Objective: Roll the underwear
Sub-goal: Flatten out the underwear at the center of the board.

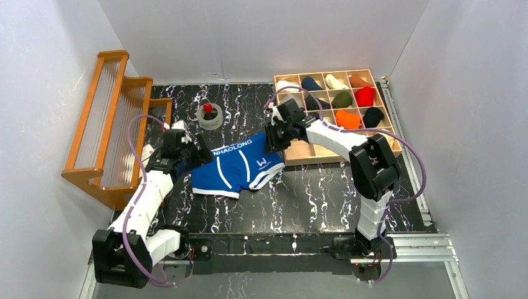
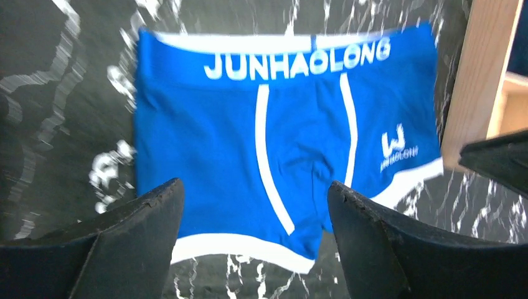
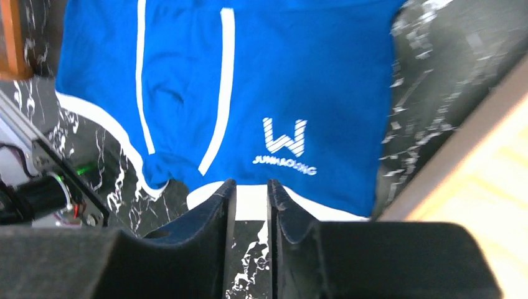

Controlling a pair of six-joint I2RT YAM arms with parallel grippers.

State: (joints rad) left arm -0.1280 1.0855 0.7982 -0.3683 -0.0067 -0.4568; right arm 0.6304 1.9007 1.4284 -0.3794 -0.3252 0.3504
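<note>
The underwear is crooked with its hem corner (image 1: 284, 166) near the box, so I should turn it square before my left gripper grasps the other leg's hem corner (image 1: 194, 190).
The underwear (image 1: 236, 167) is a royal blue pair with white stripes and a lettered waistband, lying spread flat on the black marbled table. My left gripper (image 1: 194, 152) hovers at its left side, fingers wide apart and empty. In the left wrist view the underwear (image 2: 249, 137) fills the space beyond the open gripper (image 2: 255, 187). My right gripper (image 1: 274, 140) hangs over the garment's right leg hem. In the right wrist view the gripper (image 3: 251, 184) has its fingers a narrow gap apart, with only table and the white hem of the underwear (image 3: 280, 81) showing between them.
A wooden compartment box (image 1: 325, 72) holding several rolled garments stands at the back right; its edge (image 2: 479, 81) lies close beside the underwear. An orange wooden rack (image 1: 106, 124) leans at the left wall. A tape roll (image 1: 210, 117) sits behind the garment.
</note>
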